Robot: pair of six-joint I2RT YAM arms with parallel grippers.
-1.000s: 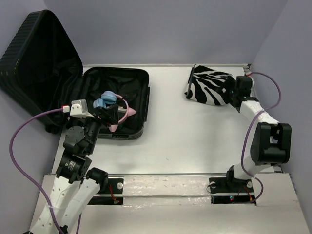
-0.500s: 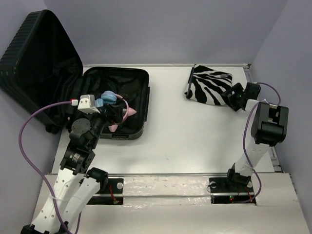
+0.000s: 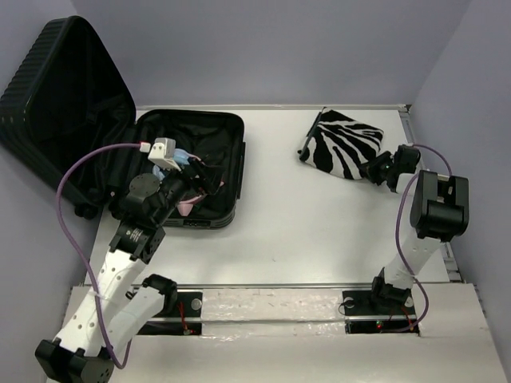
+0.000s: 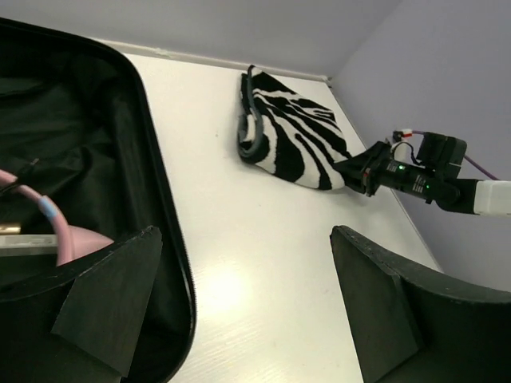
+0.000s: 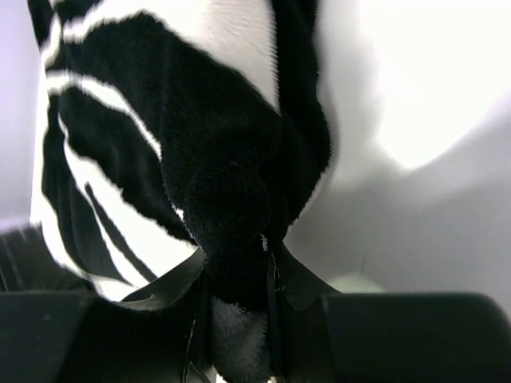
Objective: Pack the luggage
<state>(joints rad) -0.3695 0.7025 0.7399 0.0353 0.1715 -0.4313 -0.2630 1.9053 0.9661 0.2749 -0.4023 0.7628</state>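
Next, my left gripper takes the striped cloth by its other end (image 3: pixel 321 120) after I slide the cloth closer, because my right gripper is on just the cloth's near corner (image 3: pixel 358 169), far from the luggage.
The luggage (image 3: pixel 236 152) is a big black ribbed suitcase lying open at the back left, with its lid (image 3: pixel 56 88) propped up. Blue and pink things (image 3: pixel 182 159) lie inside. My left gripper (image 3: pixel 206 177) hovers over the luggage's right side, open and holding nothing; its wrist view shows the rim (image 4: pixel 160 207) and bare table between its fingers (image 4: pixel 247 311). At the back right, my right gripper (image 3: pixel 369 169) is shut on the near right corner of the zebra-striped pouch (image 3: pixel 342 144). Black plush of the pouch (image 5: pixel 184 144) is pinched between its pads (image 5: pixel 239 279).
Purple walls close in the white table at the back and right. The table's raised right edge (image 3: pixel 409 120) runs just beside the pouch. White table surface (image 3: pixel 311 223) lies between the luggage and the pouch. Both arm bases stand on the near rail (image 3: pixel 271 307).
My right gripper has closed on the pouch's corner, and the pouch has shifted and turned slightly. My left arm has swung back and right over the luggage, still open.
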